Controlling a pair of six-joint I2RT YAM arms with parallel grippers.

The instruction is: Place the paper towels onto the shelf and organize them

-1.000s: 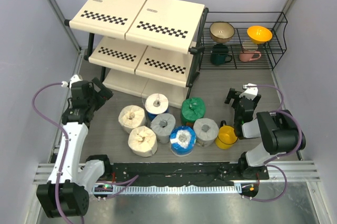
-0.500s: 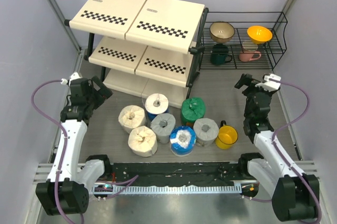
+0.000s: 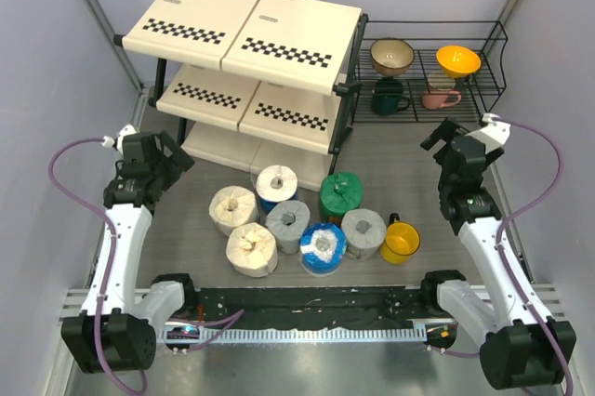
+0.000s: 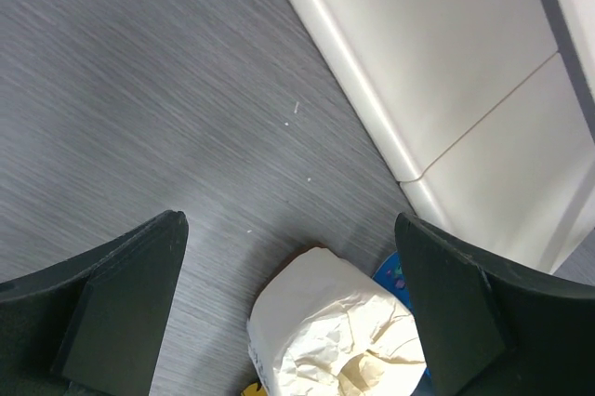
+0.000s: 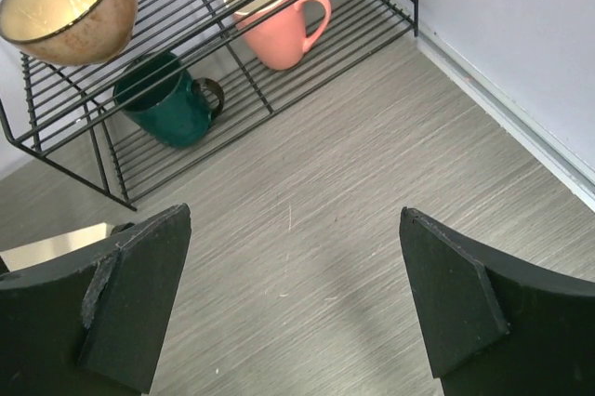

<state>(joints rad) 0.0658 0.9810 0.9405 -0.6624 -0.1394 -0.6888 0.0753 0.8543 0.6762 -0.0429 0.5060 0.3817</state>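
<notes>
Clear floor (image 3: 197,200) separates my left gripper from the cream roll nearest the shelf. I should keep heading for it until my open fingers straddle the cream roll's rim (image 3: 221,204).
Several wrapped paper towels stand bunched on the floor in front of the shelf (image 3: 251,43): two cream rolls (image 3: 232,208), a green one (image 3: 340,195), greys (image 3: 288,224) and blue-and-white ones (image 3: 323,247). My left gripper (image 3: 175,157) hovers open to the left of the bunch, nothing between its fingers. In the left wrist view it (image 4: 288,221) looks down on a cream roll (image 4: 335,336) lying ahead of it, with the shelf's lowest panel (image 4: 446,71) beyond. My right gripper (image 3: 441,134) is open and empty over bare floor at the right, as the right wrist view (image 5: 293,215) shows.
A yellow mug (image 3: 401,242) stands at the right end of the bunch. A black wire rack (image 3: 483,89) at the back right holds bowls and mugs; a green mug (image 5: 167,99) and a pink mug (image 5: 279,29) sit on its lower tier. Grey walls close both sides.
My right arm has unfolded from beside the yellow mug and swung back and right toward the wire rack. My left arm has drifted slightly left. Both grippers stayed open.
</notes>
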